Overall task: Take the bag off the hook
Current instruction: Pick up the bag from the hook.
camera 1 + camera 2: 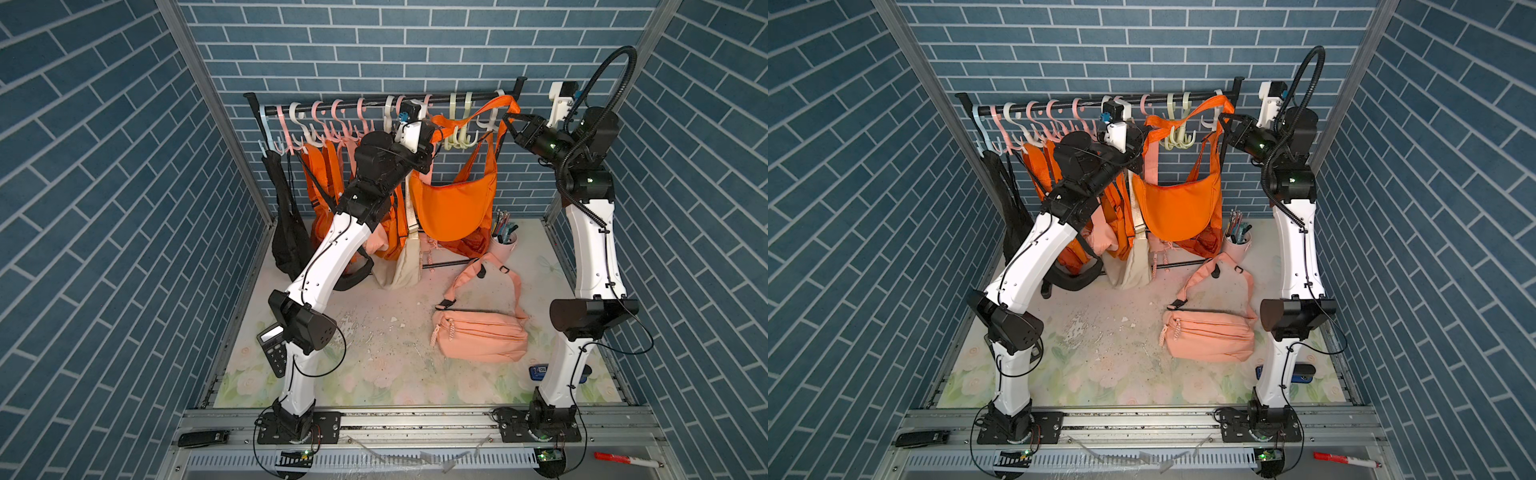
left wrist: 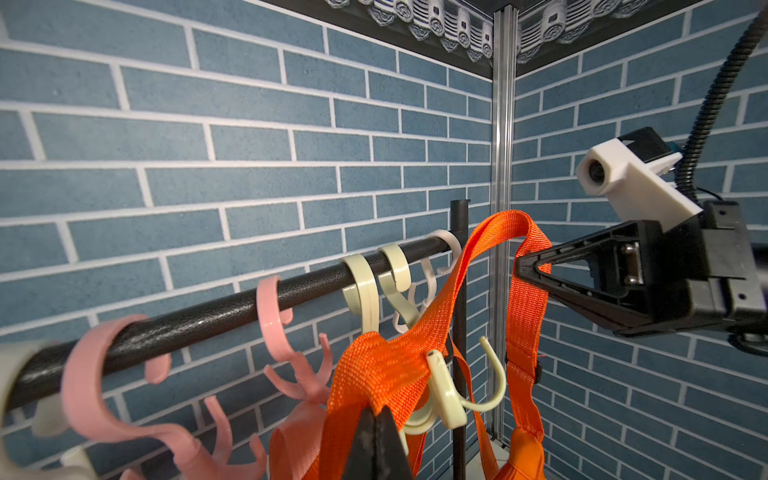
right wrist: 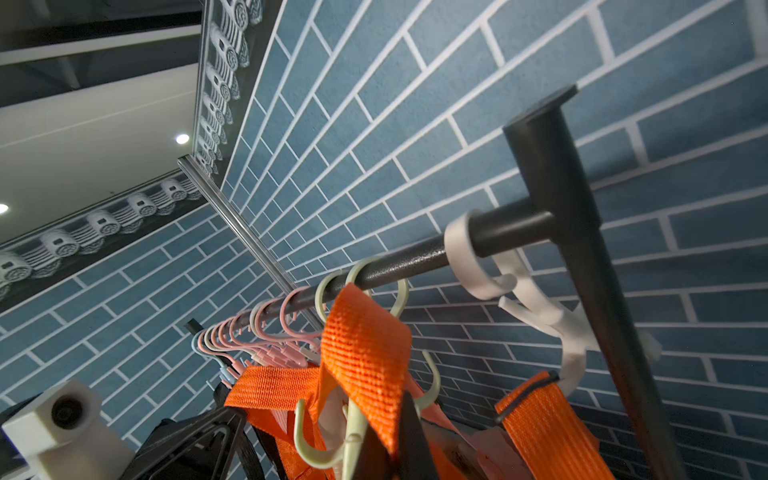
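The cream hook's peg pokes across the bag's strap by my left gripper, so I should bring the strap down clear of it before pulling the bag away.
An orange bag hangs below the black rail by its orange strap. My left gripper is shut on the strap right beside the cream hook. The right gripper is shut on the same strap further right, holding it up at about rail height. Between the two grippers the strap rises past the hook towards the right gripper. Whether webbing still rests on a prong I cannot tell.
Several pink, white and cream hooks line the rail. Black, orange and cream bags hang at the left. On the floor lie a pink waist bag, a pen cup and a calculator.
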Robot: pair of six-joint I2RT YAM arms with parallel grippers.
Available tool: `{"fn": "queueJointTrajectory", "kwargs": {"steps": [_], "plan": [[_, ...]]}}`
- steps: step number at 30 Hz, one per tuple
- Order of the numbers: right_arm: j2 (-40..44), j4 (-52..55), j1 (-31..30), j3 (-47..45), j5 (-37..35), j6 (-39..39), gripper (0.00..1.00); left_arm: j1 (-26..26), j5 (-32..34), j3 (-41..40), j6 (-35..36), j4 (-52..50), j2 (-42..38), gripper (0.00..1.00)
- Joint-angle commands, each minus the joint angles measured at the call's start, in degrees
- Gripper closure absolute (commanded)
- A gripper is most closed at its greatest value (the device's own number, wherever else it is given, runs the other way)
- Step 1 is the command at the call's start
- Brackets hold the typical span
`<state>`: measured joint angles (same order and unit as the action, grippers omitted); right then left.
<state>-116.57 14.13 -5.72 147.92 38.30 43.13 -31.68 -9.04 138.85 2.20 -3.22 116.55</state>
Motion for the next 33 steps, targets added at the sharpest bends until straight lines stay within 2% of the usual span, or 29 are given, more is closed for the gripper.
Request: {"fn": "queueJointTrajectory", "kwargs": {"steps": [1, 10, 14, 24, 28, 33], "plan": [[-2.2, -10.1, 0.2, 2.3, 2.3, 7.3, 1.0, 1.0, 0.5, -1.2, 0.9, -0.1, -2.5, 1.0], [-5.1, -17.2, -0.1, 2.0, 4.4, 14.0, 1.0, 2.0, 0.0, -5.7, 1.0, -1.0, -5.2, 1.0], [-1.5, -19.1, -0.1, -5.5, 4.3, 12.7, 1.0, 2.0, -2.2, -9.9, 1.8, -1.2, -5.5, 1.0], [5.9, -20.4, -1.1, -19.2, 5.7, 9.4, 1.0, 1.9, -1.0, -20.2, 2.0, 2.4, -5.1, 1.0], [7.8, -20.1, -1.5, -21.8, 5.8, 8.0, 1.0, 1.8, -2.5, -20.9, -0.2, 3.4, -3.5, 1.0], [9.4, -20.0, -1.8, -23.7, 6.2, 7.5, 1.0, 0.6, -3.7, -20.0, -0.6, 3.9, -1.5, 0.93]]}}
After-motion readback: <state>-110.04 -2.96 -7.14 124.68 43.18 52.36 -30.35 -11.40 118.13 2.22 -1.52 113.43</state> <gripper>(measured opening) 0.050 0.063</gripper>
